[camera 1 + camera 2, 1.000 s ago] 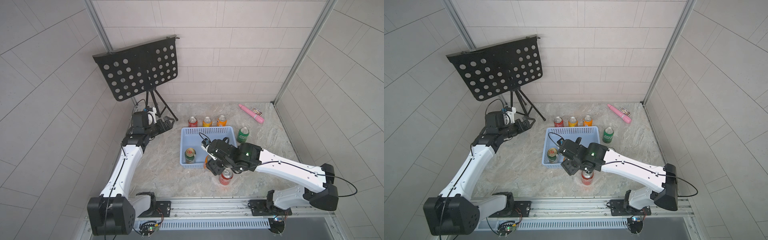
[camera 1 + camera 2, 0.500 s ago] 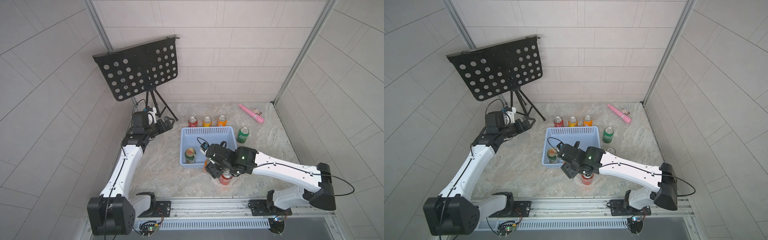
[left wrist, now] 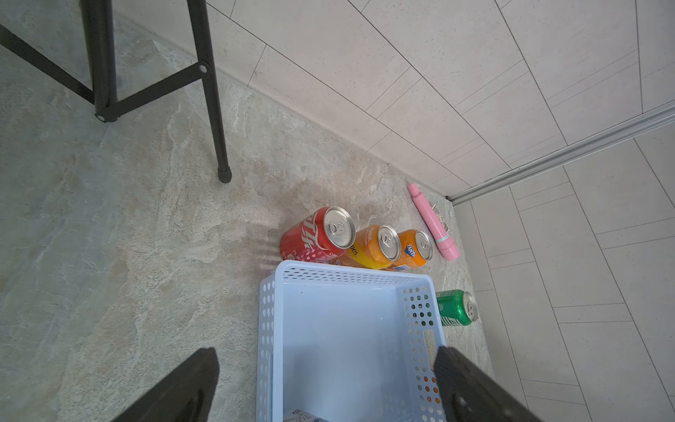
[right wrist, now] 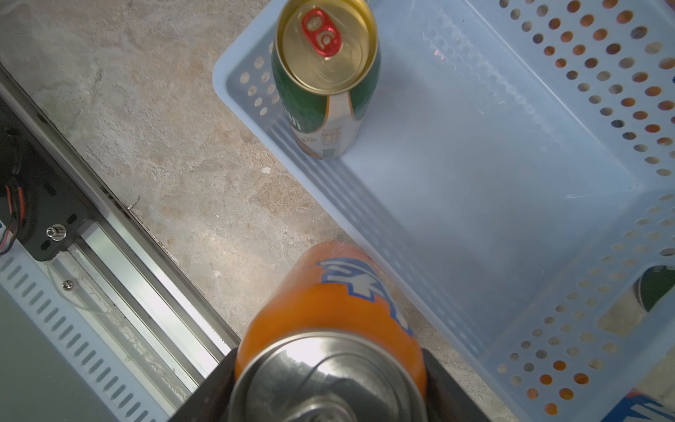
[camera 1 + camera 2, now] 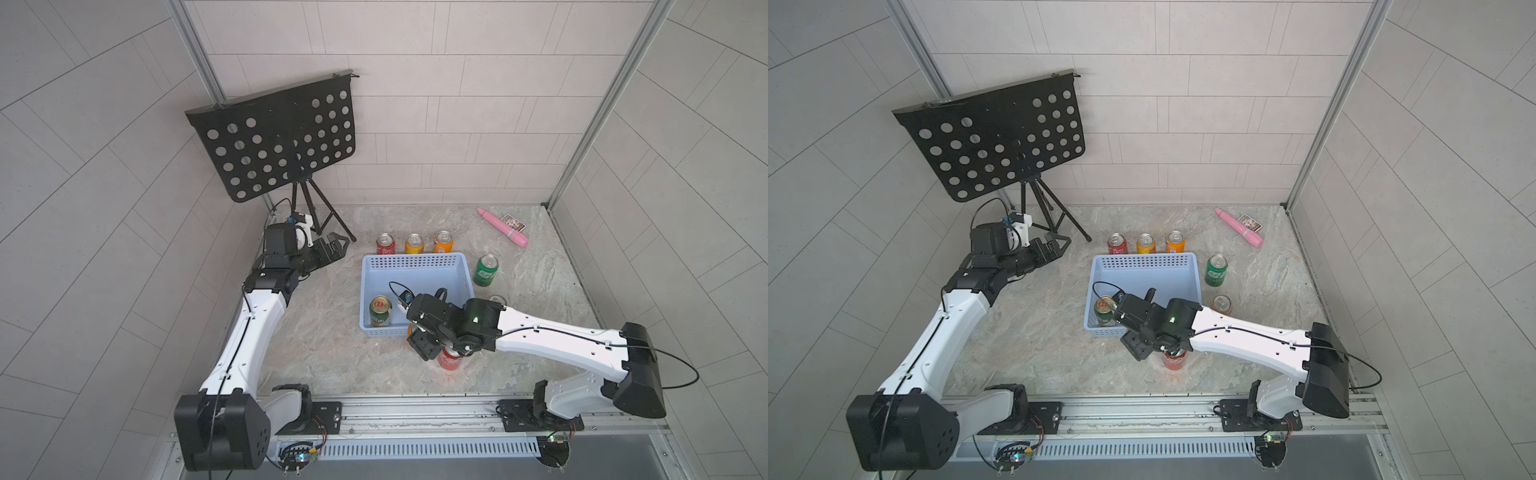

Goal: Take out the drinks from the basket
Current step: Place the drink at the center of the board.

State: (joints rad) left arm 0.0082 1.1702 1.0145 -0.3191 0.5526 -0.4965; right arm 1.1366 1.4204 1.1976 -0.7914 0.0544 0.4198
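My right gripper keeps lowering the orange can, which hangs upright and clear of the basket's near edge (image 4: 406, 280), until the can stands on the gray surface (image 4: 285, 239).
My right gripper (image 4: 328, 383) is shut on an orange can (image 4: 328, 303), held just outside the near edge of the light-blue basket (image 5: 415, 266). In both top views the wrist hides most of that can. One green can with a red-gold label (image 5: 380, 311) stands in the basket's near-left corner. Outside it stand a red can (image 5: 385, 244), two orange cans (image 5: 414, 244) (image 5: 443, 242), a green can (image 5: 485, 270), another orange can (image 5: 1221, 304) and a red can (image 5: 449, 359) by my right wrist. My left gripper (image 5: 336, 245) hangs open, left of the basket's far corner.
A black perforated music stand (image 5: 278, 141) on a tripod stands at the back left, close behind my left arm. A pink stick (image 5: 503, 226) and a small card (image 5: 514, 222) lie at the back right. Tiled walls enclose three sides; the rail (image 5: 415, 409) runs along the front.
My right arm has lowered the orange can a little, just past the basket's near edge. The left arm has not moved.
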